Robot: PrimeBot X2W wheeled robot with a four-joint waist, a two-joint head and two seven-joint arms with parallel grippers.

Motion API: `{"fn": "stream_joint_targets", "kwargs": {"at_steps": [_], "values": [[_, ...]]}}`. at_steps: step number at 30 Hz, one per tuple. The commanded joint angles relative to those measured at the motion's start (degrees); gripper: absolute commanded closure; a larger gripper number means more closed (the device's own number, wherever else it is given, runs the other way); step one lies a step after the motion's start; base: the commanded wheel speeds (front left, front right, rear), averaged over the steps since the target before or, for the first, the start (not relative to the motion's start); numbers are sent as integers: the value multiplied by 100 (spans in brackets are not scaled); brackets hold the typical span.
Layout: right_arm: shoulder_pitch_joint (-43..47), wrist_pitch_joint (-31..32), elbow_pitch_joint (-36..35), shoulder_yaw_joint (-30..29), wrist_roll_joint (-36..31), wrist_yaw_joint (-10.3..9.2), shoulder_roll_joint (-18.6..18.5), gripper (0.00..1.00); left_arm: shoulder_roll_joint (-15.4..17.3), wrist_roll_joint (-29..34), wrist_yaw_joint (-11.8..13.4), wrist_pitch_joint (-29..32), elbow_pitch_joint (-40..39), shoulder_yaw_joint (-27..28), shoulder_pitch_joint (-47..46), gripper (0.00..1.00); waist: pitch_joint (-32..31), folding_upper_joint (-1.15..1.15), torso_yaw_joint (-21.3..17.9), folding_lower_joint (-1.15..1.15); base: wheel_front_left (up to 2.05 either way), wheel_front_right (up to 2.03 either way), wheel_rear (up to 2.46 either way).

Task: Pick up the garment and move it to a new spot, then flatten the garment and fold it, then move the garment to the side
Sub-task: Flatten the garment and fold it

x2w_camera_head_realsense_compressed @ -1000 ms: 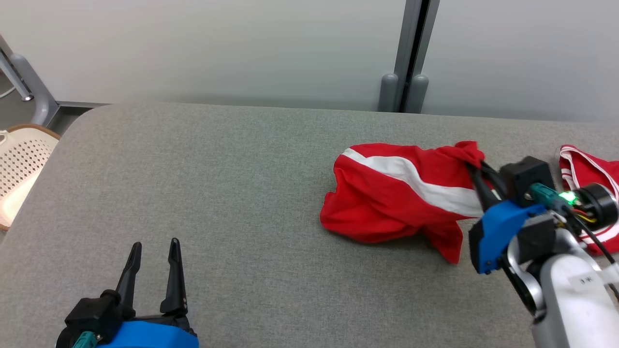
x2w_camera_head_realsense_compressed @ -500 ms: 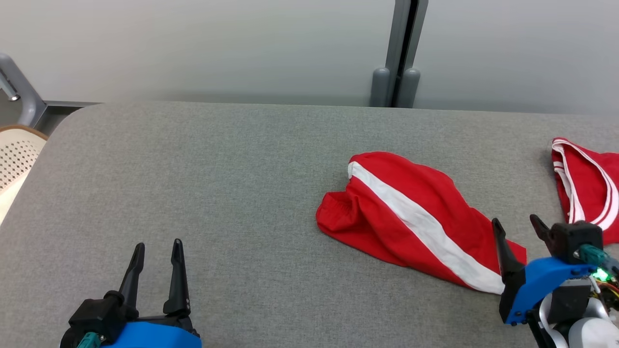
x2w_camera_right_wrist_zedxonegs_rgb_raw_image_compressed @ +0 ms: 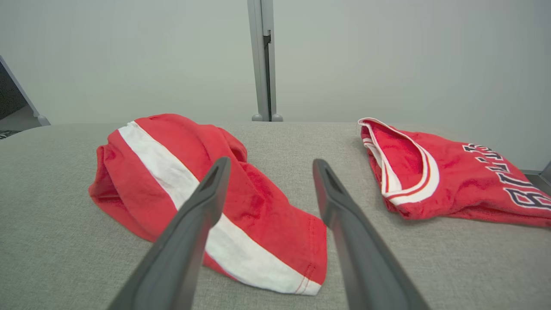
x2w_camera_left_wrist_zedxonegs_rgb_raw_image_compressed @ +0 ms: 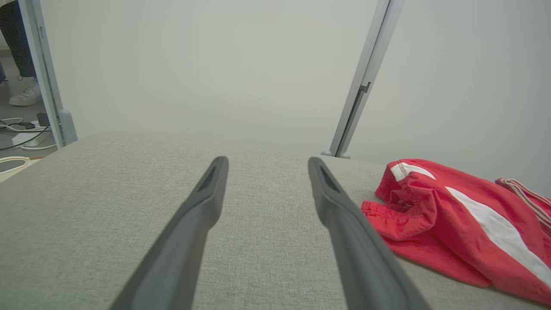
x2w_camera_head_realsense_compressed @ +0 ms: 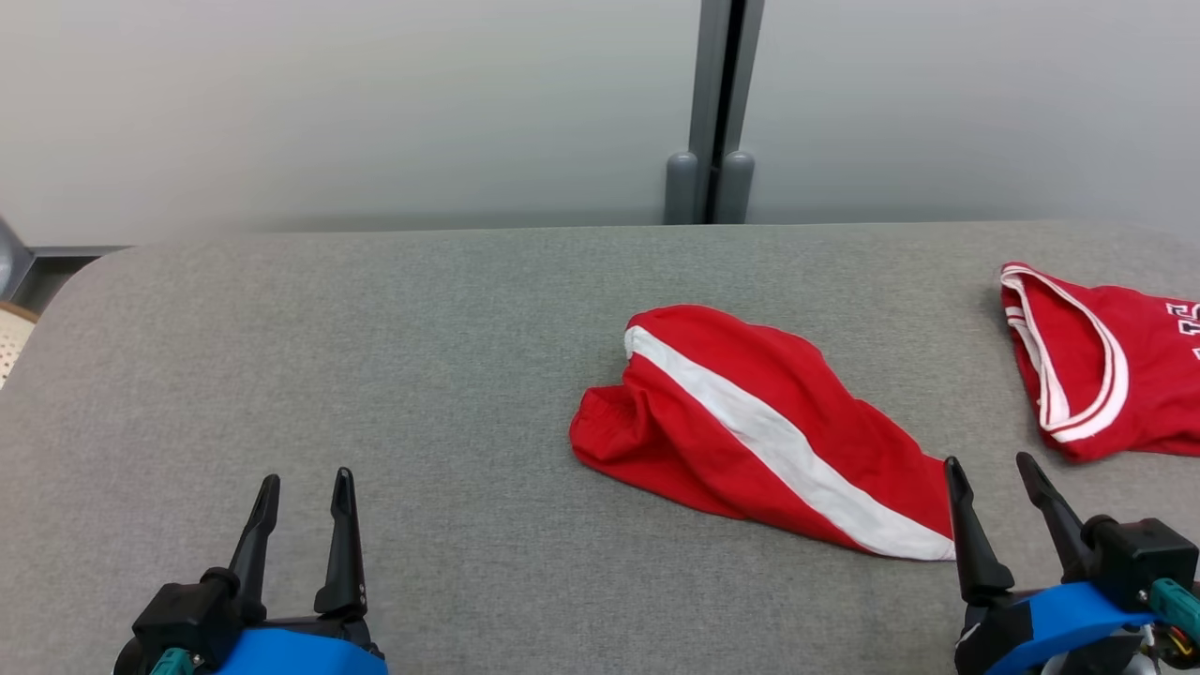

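Note:
I expect the garment (x2w_camera_head_realsense_compressed: 776,439) to stay puckered along its waistband edge, where small tight gathers (x2w_camera_left_wrist_zedxonegs_rgb_raw_image_compressed: 377,211) run, when I pull its corner to smooth out the rest.
The garment (x2w_camera_head_realsense_compressed: 750,422) is a red piece with a white stripe, lying loosely rumpled on the grey table (x2w_camera_head_realsense_compressed: 422,356), right of centre. It also appears in the left wrist view (x2w_camera_left_wrist_zedxonegs_rgb_raw_image_compressed: 452,219) and the right wrist view (x2w_camera_right_wrist_zedxonegs_rgb_raw_image_compressed: 193,172). My right gripper (x2w_camera_head_realsense_compressed: 989,464) stands open at the lower right, fingertips just off the garment's near right corner, nothing between them. In the right wrist view its fingers (x2w_camera_right_wrist_zedxonegs_rgb_raw_image_compressed: 202,206) frame that corner. My left gripper (x2w_camera_head_realsense_compressed: 305,478) is open and empty at the lower left, well away from the garment.
A second red jersey (x2w_camera_head_realsense_compressed: 1097,375) with white trim and lettering lies at the table's right edge, also in the right wrist view (x2w_camera_right_wrist_zedxonegs_rgb_raw_image_compressed: 452,181). Grey partition panels with a post (x2w_camera_head_realsense_compressed: 717,112) stand behind the table. A person's foot (x2w_camera_left_wrist_zedxonegs_rgb_raw_image_compressed: 26,92) shows on the floor far left.
My right gripper has let go of the garment, opened and drawn back toward me. The garment dropped and spread out on the table. The head camera has turned to the right.

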Motion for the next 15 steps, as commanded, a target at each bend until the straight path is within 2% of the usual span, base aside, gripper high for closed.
{"fn": "stream_joint_targets", "kwargs": {"at_steps": [1, 10, 15], "values": [[113, -124, 0, 6, 55, 2, 4, 0, 37, -37, 16, -28, 0, 22, 49, 0, -37, 0, -79, 0, 0, 0, 0], [77, -357, 144, 202, 171, 1, 6, 0, 9, -136, -11, 205, 112, -61, -101, 0, -16, 0, -286, 0, 0, 0, 0], [-70, -330, 188, 351, 194, 1, 4, 0, 14, -159, -268, 764, 426, -369, -765, 0, 127, 0, -379, 0, 0, 0, 0]]}}
